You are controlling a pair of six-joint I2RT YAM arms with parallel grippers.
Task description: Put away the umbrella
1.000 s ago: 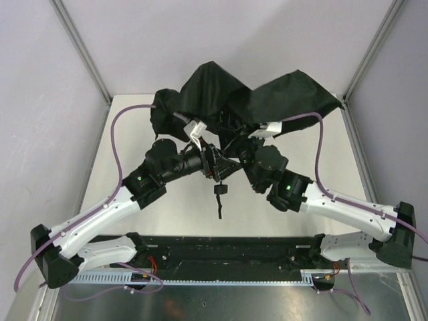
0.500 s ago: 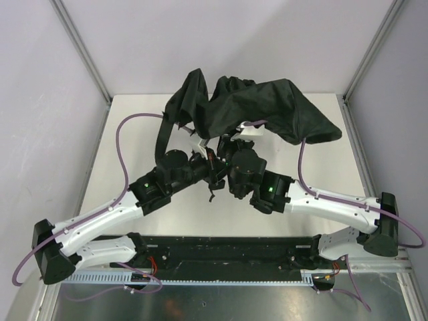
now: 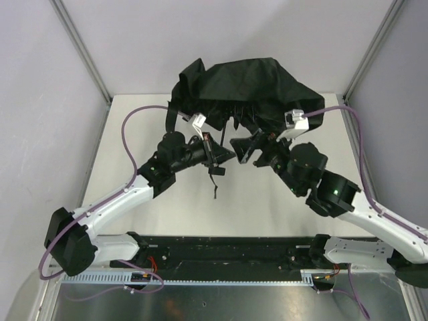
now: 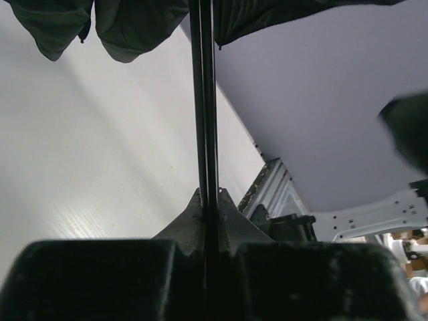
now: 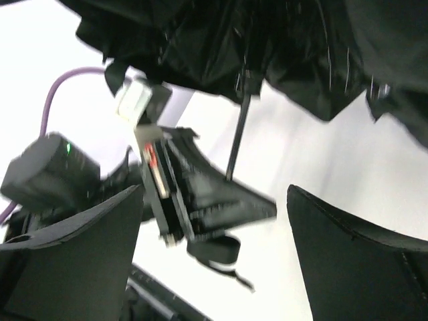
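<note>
The umbrella's stem is in my left gripper below the loose canopy (image 3: pixel 244 81), so my right gripper should grab the stem higher (image 3: pixel 224 132) before my left gripper gathers the canopy.
The umbrella's black canopy (image 3: pixel 234 83) hangs half folded over the back of the white table. Its thin dark shaft (image 4: pixel 204 100) runs down from the canopy (image 4: pixel 134 27) into my left gripper (image 4: pixel 208 197), which is shut on the shaft. Seen from above, the left gripper (image 3: pixel 227 158) sits under the canopy, with the small handle (image 3: pixel 217 171) and its strap dangling below it. My right gripper (image 3: pixel 242 150) stands open just right of the shaft, holding nothing. Between the right gripper's (image 5: pixel 215 194) wide fingers I see the shaft (image 5: pixel 237 144), the handle (image 5: pixel 214 249) and the canopy (image 5: pixel 267 40).
Grey walls with metal corner posts (image 3: pixel 83 53) close in the white table (image 3: pixel 167 214) on three sides. A black rail (image 3: pixel 227 251) runs along the near edge between the arm bases. Purple cables (image 3: pixel 130 127) loop off both wrists.
My left gripper has shut on the shaft. The right gripper has opened, let go and drawn back to the right. The canopy has folded in towards the middle.
</note>
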